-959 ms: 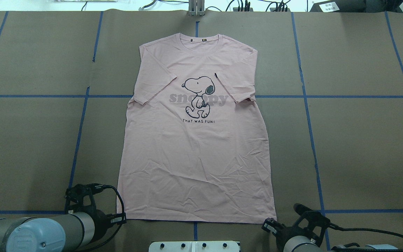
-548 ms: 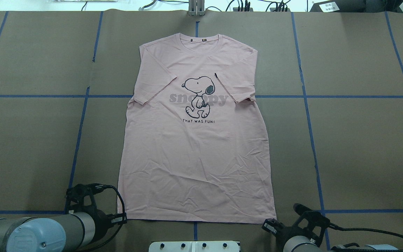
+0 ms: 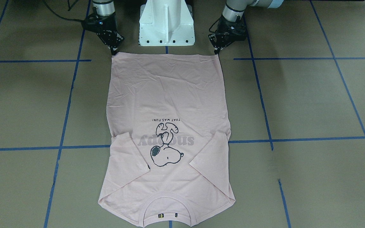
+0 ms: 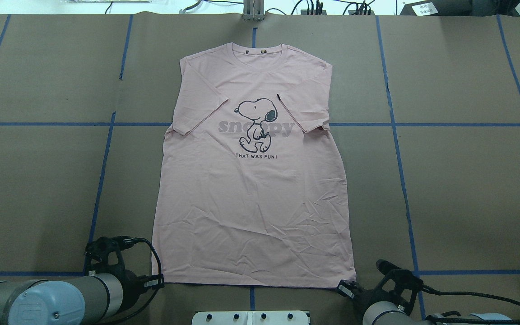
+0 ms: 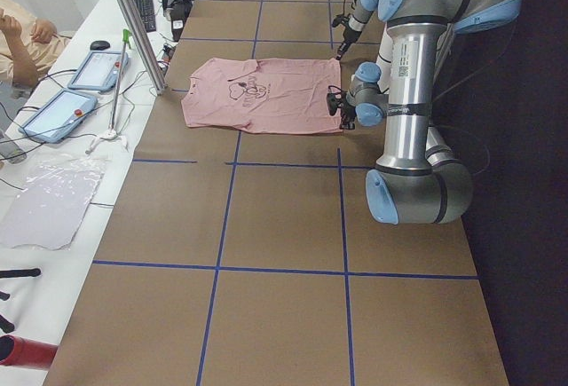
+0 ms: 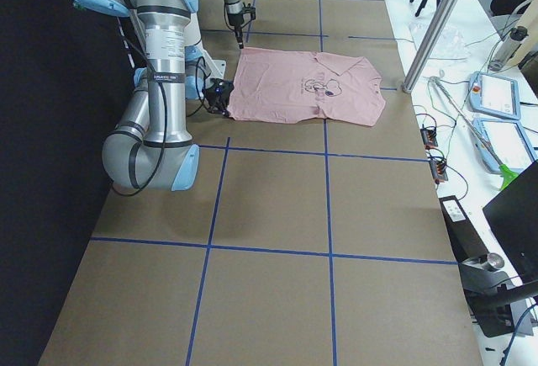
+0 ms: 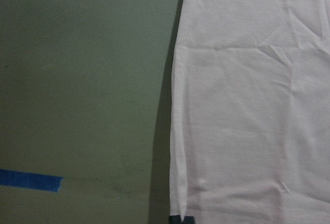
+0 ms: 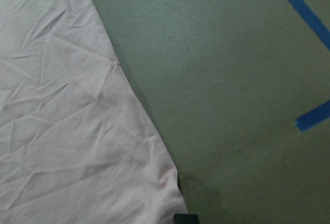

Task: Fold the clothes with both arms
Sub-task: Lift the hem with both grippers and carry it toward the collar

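The T-shirt's collar is close to the table's far edge, so my left gripper and right gripper should lift the T-shirt's hem and pull the T-shirt closer before they fold it.
The pale pink T-shirt (image 4: 251, 203) lies flat and face up on the brown table, collar at the far side, with the dog print (image 4: 255, 124) on the chest and both sleeves folded in. My left gripper (image 4: 157, 282) sits low at the hem's near left corner, shut on it; its dark fingertips (image 7: 181, 219) meet at the hem edge in the left wrist view. My right gripper (image 4: 345, 287) is at the near right hem corner, fingertips (image 8: 185, 218) together on the edge. In the front-facing view the left gripper (image 3: 216, 52) and the right gripper (image 3: 114, 51) flank the hem.
The white pedestal (image 3: 166, 25) stands between the arms just behind the hem. Blue tape lines (image 4: 102, 171) grid the brown table cover. A metal pole (image 5: 133, 22), tablets (image 5: 93, 71) and a seated person (image 5: 22, 35) are at the far side.
My right gripper has moved slightly left onto the shirt's near right corner. The left gripper and the shirt have barely moved.
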You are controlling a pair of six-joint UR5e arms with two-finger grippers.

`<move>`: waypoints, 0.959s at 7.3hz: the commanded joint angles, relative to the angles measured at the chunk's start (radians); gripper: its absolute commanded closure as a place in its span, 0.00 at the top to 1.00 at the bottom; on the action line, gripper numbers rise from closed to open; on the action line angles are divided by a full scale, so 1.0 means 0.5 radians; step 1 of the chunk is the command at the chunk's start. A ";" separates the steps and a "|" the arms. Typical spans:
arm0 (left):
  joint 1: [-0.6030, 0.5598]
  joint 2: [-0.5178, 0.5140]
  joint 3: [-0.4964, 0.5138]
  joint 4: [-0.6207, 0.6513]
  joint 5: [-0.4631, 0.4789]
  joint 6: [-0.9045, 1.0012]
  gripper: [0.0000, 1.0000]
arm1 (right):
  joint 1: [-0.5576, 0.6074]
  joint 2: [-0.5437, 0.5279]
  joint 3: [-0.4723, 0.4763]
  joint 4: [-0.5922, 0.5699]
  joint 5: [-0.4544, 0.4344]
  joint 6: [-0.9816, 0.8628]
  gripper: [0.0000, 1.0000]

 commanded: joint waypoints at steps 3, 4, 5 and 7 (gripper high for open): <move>-0.011 -0.024 -0.626 0.532 -0.260 0.021 0.00 | 0.044 -0.080 0.735 -0.565 0.105 -0.370 0.00; -0.030 -0.131 -0.899 0.844 -0.362 0.025 0.00 | 0.056 -0.040 1.087 -0.898 0.257 -0.502 0.00; -0.097 -0.308 -1.175 1.196 -0.509 0.049 0.00 | 0.141 0.118 1.239 -1.108 0.453 -0.506 0.00; -0.217 -0.509 -1.154 1.353 -0.612 0.131 0.00 | 0.288 0.252 1.216 -1.217 0.550 -0.653 0.00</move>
